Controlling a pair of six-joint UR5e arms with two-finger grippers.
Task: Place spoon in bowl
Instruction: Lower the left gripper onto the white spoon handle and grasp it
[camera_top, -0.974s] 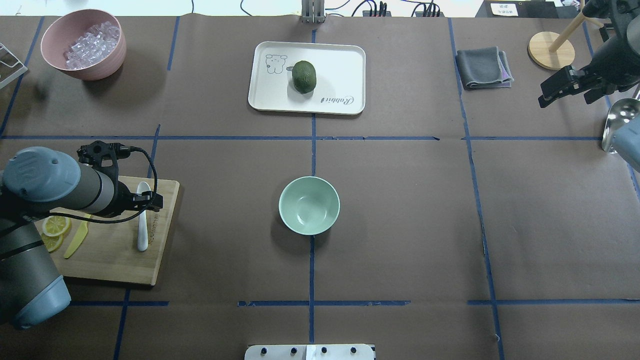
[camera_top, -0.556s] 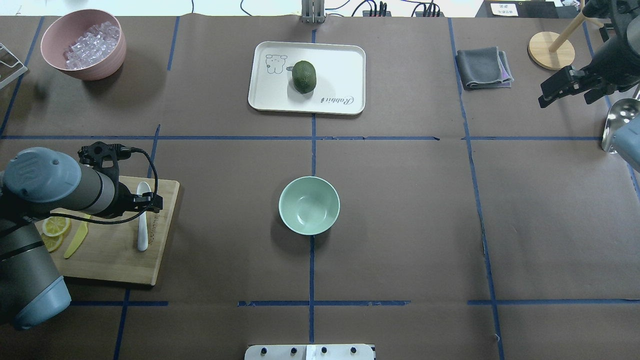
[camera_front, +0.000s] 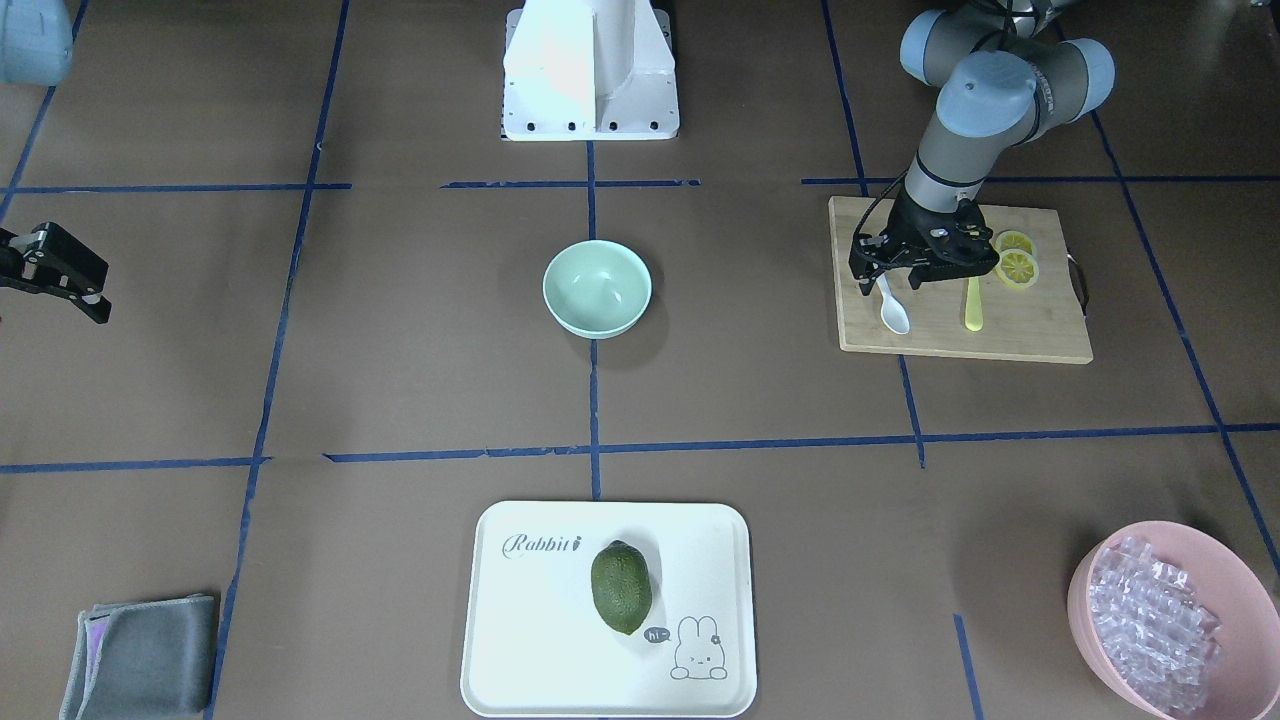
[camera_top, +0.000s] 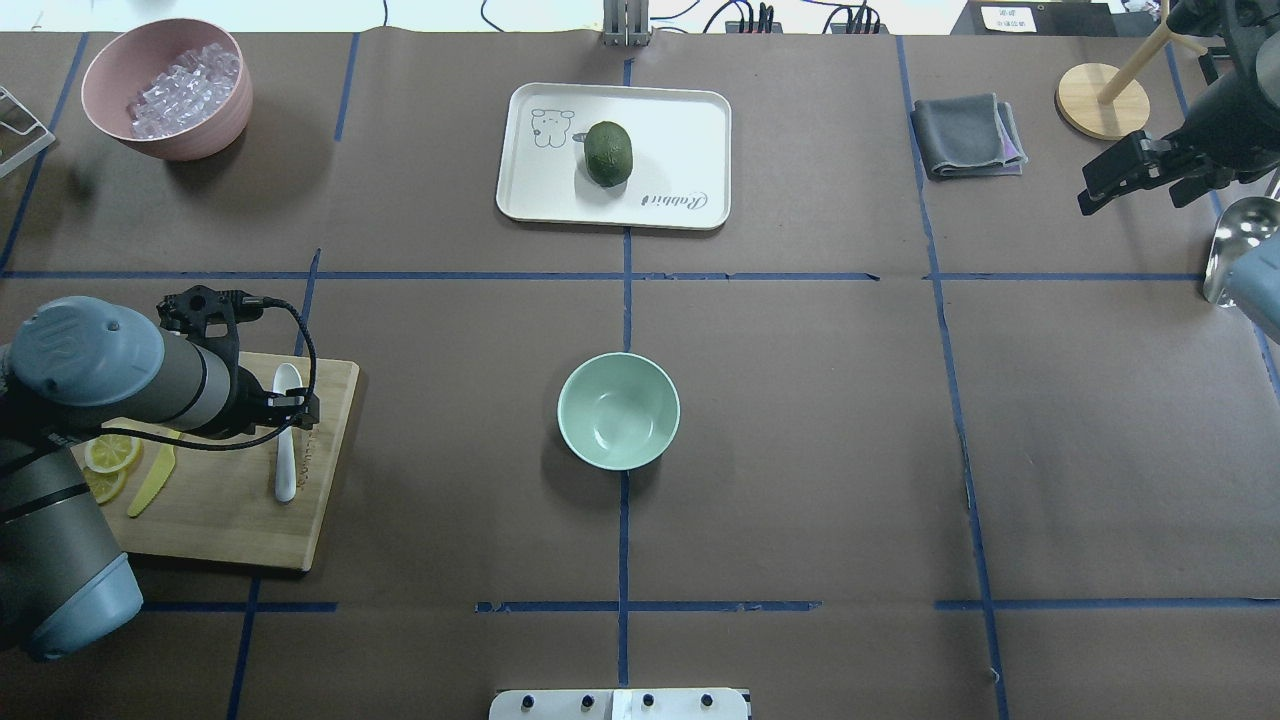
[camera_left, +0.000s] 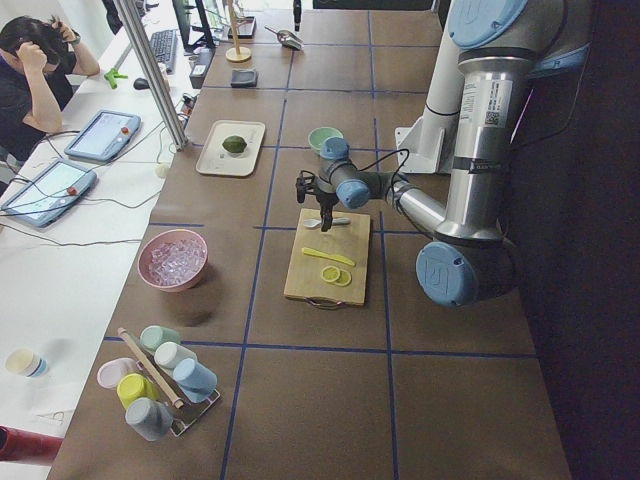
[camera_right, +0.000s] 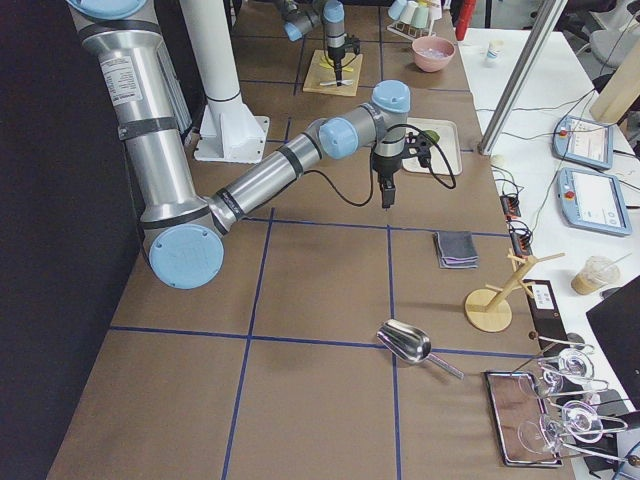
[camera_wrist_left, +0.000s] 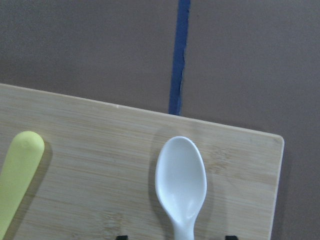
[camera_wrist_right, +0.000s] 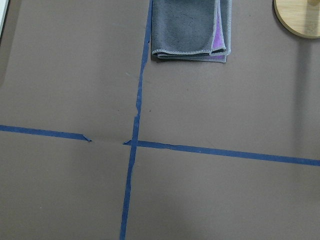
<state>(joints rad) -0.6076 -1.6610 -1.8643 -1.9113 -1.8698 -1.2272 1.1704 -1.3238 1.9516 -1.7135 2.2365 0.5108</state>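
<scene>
The white spoon (camera_front: 895, 316) will lean on the rim of the mint-green bowl (camera_front: 597, 289) with the spoon's handle sticking out when I lower the spoon in, because the bowl is small.
The white spoon (camera_top: 286, 440) lies on the wooden cutting board (camera_top: 230, 520) at the left, scoop pointing away from me. My left gripper (camera_top: 290, 408) is open and low over the spoon's handle. In the left wrist view the scoop (camera_wrist_left: 181, 180) shows, with one dark fingertip on each side of the handle at the bottom edge. The front view shows the gripper (camera_front: 893, 275) right above the spoon (camera_front: 892, 310). The mint-green bowl (camera_top: 618, 410) stands empty at the table's middle, far to the right of the spoon. My right gripper (camera_top: 1128, 195) hangs open and empty at the far right.
A yellow knife (camera_top: 152, 480) and lemon slices (camera_top: 110, 452) lie on the board left of the spoon. A pink bowl of clear cubes (camera_top: 165, 85) stands back left. A white tray (camera_top: 680, 130) with a green fruit (camera_top: 608, 152) is at back centre. A grey cloth (camera_top: 967, 135) lies back right.
My left gripper has sunk a little closer to the spoon's handle. The spoon, the bowl and the right arm have not moved.
</scene>
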